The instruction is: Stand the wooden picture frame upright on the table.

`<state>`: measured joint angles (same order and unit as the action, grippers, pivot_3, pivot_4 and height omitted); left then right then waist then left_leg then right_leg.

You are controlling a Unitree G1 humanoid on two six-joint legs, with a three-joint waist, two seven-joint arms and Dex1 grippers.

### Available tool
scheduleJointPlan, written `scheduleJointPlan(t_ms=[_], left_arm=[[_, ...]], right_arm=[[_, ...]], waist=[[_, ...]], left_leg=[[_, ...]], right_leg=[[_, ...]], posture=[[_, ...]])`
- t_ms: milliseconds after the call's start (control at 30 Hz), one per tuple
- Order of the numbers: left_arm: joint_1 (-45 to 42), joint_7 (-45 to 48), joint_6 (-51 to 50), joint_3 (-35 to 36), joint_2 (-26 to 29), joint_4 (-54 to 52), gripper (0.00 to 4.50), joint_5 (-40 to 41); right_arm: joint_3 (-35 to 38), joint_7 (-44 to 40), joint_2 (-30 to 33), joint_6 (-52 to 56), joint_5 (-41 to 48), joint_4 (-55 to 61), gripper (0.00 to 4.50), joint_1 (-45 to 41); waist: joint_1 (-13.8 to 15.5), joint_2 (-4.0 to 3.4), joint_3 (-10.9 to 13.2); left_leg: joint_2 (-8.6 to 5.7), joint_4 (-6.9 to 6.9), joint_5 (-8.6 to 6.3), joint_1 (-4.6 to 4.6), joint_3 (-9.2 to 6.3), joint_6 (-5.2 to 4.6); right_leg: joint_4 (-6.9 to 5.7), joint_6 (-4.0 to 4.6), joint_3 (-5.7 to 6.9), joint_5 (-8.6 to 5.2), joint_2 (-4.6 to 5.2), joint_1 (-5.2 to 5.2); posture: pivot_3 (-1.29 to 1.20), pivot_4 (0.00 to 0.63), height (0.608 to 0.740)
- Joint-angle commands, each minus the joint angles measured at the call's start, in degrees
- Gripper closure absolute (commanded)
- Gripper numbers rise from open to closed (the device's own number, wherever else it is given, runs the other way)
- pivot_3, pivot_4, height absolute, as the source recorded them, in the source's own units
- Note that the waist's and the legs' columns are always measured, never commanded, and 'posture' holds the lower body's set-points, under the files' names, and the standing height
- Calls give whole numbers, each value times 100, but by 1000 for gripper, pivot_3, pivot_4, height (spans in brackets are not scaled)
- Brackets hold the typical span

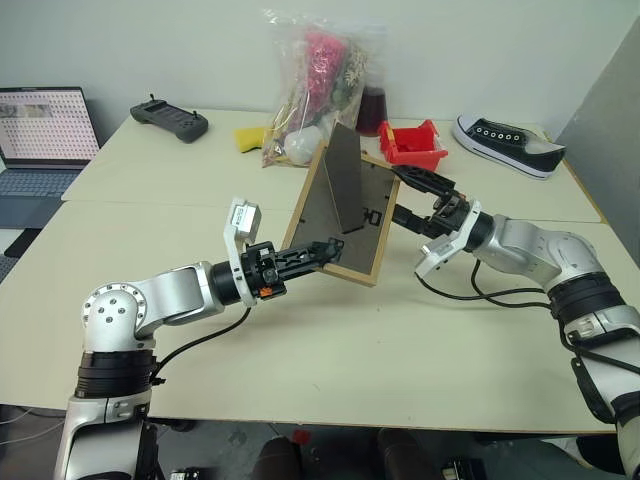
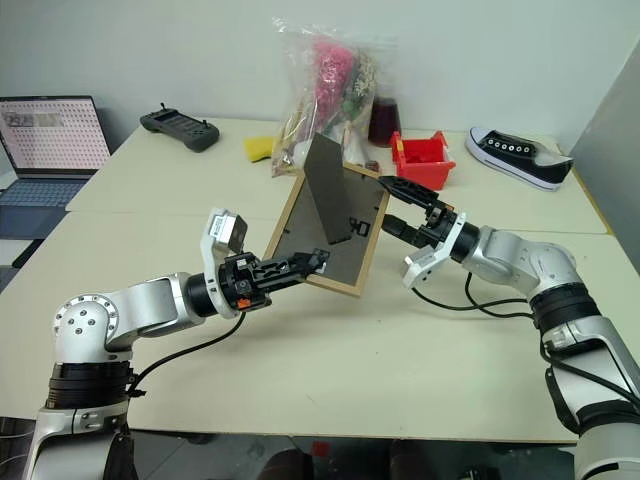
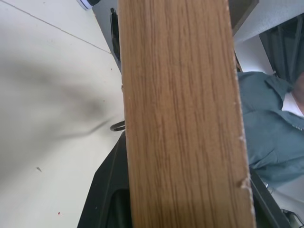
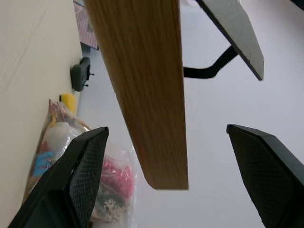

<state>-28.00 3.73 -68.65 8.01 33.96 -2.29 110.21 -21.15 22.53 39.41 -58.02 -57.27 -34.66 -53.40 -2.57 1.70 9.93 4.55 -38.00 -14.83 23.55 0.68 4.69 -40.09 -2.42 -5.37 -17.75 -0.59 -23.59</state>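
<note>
I should take the frame's side rim [image 1: 386,222] with my right gripper and turn the frame over, because the frame's stand [image 1: 343,165] points upward while my left gripper holds the frame's lower rim.
The wooden picture frame [image 1: 340,215] leans tilted over the middle of the table [image 1: 330,350], its dark grey back towards me and its stand folded out. Its lower edge is well above the tabletop. My left gripper [image 1: 325,250] is shut on the frame's lower left rim, whose wood grain [image 3: 183,114] looms close in the left wrist view. My right gripper [image 1: 408,198] stands open at the frame's right side. Its black fingers [image 4: 71,185] straddle the wooden edge [image 4: 142,85] with gaps on both sides.
Behind the frame are a clear plastic bag [image 1: 315,85] of mixed items, a yellow object [image 1: 250,137], a red bin [image 1: 412,143] and a sneaker [image 1: 510,145]. A black controller [image 1: 170,120] and a laptop [image 1: 40,140] sit far left. A person's teal shirt [image 3: 270,128] is nearby.
</note>
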Motion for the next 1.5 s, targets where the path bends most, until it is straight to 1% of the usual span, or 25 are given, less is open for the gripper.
scheduleJointPlan(t_ms=[33, 67, 167, 233, 300, 367, 400, 467, 500, 733, 833, 900, 933, 967, 1000, 1033, 1067, 1133, 1200, 1233, 1267, 1367, 1400, 1467, 1500], left_arm=[[-55, 36, 133, 19, 61, -199, 3144, 279], [-43, 43, 128, -1, 76, -198, 3144, 279], [-22, 51, 120, -39, 73, -216, 3144, 279], [-1, 57, 127, -86, 62, -260, 3144, 279], [14, 57, 143, -106, 50, -284, 3144, 279], [35, 11, 206, -135, 73, -335, 3144, 277], [48, -1, 258, -135, 83, -374, 3144, 244], [69, -11, 358, -118, 99, -438, 2475, 78], [103, -7, 410, -87, 95, -428, 2405, 80], [189, -23, 711, 211, 325, -441, 936, 95], [396, -200, 944, 550, 539, -821, 344, 230], [655, -293, 1074, 848, 742, -1111, 34, 190], [784, -335, 1162, 1001, 837, -1201, 0, 121], [904, -326, 1240, 1163, 954, -1306, 0, -145], [1009, -289, 1307, 1287, 1091, -1467, 0, -559], [1087, -250, 1384, 1351, 1200, -1635, 0, -972], [1140, -213, 1448, 1378, 1264, -1751, 0, -1242], [1236, -126, 1681, 1363, 1361, -2015, 0, -1992], [1306, -91, 2073, 1306, 1464, -2374, 0, -3064], [1363, -25, 2233, 1224, 1562, -2551, 0, -3591], [1437, 65, 2320, 1179, 1607, -2698, 0, -3924], [1695, 339, 2464, 1164, 1589, -2959, 0, -4385], [1922, 429, 2490, 1253, 1516, -3088, 0, -4399], [2374, 625, 2554, 1379, 1452, -3278, 0, -4602], [2631, 712, 2580, 1477, 1396, -3336, 0, -4634]], right_arm=[[-53, 193, 187, -254, -8, 21, 1018, -267], [-92, 187, 209, -298, -18, -22, 1314, -305], [-164, 214, 251, -365, -52, -109, 1982, -392], [-204, 189, 258, -390, -38, -194, 2350, -455], [-237, 202, 261, -410, -44, -260, 2878, -498], [-261, 225, 275, -445, -57, -299, 3195, -531], [-269, 228, 286, -466, -53, -308, 3198, -543], [-279, 231, 304, -504, -41, -330, 3199, -558], [-281, 210, 319, -541, -12, -363, 3206, -557], [-270, 48, 384, -801, 260, -663, 3241, -530], [-249, -61, 371, -846, 454, -1026, 3241, -487], [-195, -349, 308, -947, 868, -1385, 3241, -463], [-189, -625, 249, -1032, 1177, -1554, 3241, -456], [-241, -1210, 114, -1108, 1698, -1802, 3241, -446], [-343, -2132, -85, -1073, 2494, -1995, 3241, -361], [-389, -3095, -284, -799, 3402, -1949, 3241, -217], [-392, -3811, -420, -571, 4068, -1879, 3242, -112], [-218, -5504, -732, 727, 5697, -1100, 3243, 236], [12, -6954, -1098, 2989, 7285, -41, 3243, 522], [92, -7380, -1195, 3866, 7801, 338, 3244, 604], [161, -7661, -1258, 4569, 8149, 624, 3245, 652], [355, -8161, -1358, 6073, 8816, 1200, 3247, 716], [448, -8260, -1532, 6647, 9091, 1176, 3247, 647], [547, -8466, -1837, 7280, 9291, 1019, 3247, 547], [565, -8547, -2060, 7346, 9222, 748, 3247, 497]], waist=[[15, 0, 0], [19, 0, 0], [24, 0, 0], [24, 0, 0], [24, 0, 0], [24, 0, 0], [23, 0, 0], [24, 0, 0], [25, 0, -1], [23, 0, -1], [22, 1, -1], [-4, 1, -1], [-12, 1, -1], [-24, 1, -1], [-33, 3, -2], [-55, 3, -2], [-88, 6, -2], [-96, 3, -1], [-85, -3, 3], [-74, -6, 5], [-67, -7, 5], [-10, -14, 10], [11, -14, 10], [25, -13, 9], [20, -14, 9]], left_leg=[[0, 0, 0, 0, -1, 0], [0, 0, 0, -1, -1, 0], [0, -1, 0, -6, -1, 0], [0, -1, 0, -6, -1, 0], [-1, -1, 0, -7, -1, 0], [-1, 0, 0, -8, 0, 0], [0, 0, 0, -8, -1, 0], [0, 0, 0, -9, -2, 0], [0, 0, 0, -9, -2, 0], [0, 0, 0, -13, 0, -1], [0, -1, 0, -13, 0, -1], [1, 1, 0, -14, 1, -1], [3, 1, 0, -14, 2, -1], [2, 4, 0, -15, 3, -1], [2, 3, 0, -15, 3, -1], [3, 3, 0, -19, 2, -1], [3, 5, -1, -32, 1, -2], [8, 10, -2, -74, -6, -5], [12, 8, -2, -77, -20, -4], [11, 7, -2, -75, -27, -3], [12, 7, -1, -74, -38, -3], [10, 6, -1, -70, -41, -2], [8, 7, -2, -70, -36, -4], [8, 8, -12, -71, -20, -21], [9, 8, -14, -71, -16, -25]], right_leg=[[0, 0, 1, 0, 0, 1], [0, 0, 2, 0, 0, 2], [1, 0, 1, 0, 0, 7], [1, 0, 1, 0, 0, 8], [0, 0, 1, 0, 0, 7], [-1, 0, 0, 0, 0, 7], [-1, 0, 1, 0, -1, 8], [-1, 0, 1, 0, -1, 9], [0, 0, 2, 0, -1, 9], [-1, 0, 0, 0, -1, 12], [-1, 0, 0, 0, 0, 13], [0, 0, -1, 0, 0, 13], [1, 1, -4, 0, 0, 13], [1, 1, -4, 0, 1, 13], [1, 0, -3, 0, 1, 14], [1, 1, -2, 0, 1, 19], [6, 1, -1, 0, 0, 34], [14, 1, -1, 0, -2, 88], [16, 1, 9, 0, -1, 99], [14, 1, 16, 0, 1, 98], [13, 1, 24, 0, 1, 98], [14, 1, 28, 0, 1, 94], [17, 2, 29, -1, 1, 94], [20, 2, 29, -1, 0, 94], [19, 3, 27, -1, -2, 91]], posture=[[0, 150, 740], [0, 150, 740], [0, 150, 740], [0, 150, 740], [0, 150, 740], [0, 150, 740], [0, 150, 740], [0, 150, 740], [0, 150, 740], [0, 150, 740], [0, 150, 740], [0, 150, 740], [0, 150, 740], [0, 150, 740], [0, 150, 740], [0, 150, 740], [0, 150, 740], [0, 150, 740], [0, 150, 740], [0, 150, 740], [0, 150, 740], [0, 150, 740], [0, 150, 740], [0, 150, 740], [0, 150, 740]])
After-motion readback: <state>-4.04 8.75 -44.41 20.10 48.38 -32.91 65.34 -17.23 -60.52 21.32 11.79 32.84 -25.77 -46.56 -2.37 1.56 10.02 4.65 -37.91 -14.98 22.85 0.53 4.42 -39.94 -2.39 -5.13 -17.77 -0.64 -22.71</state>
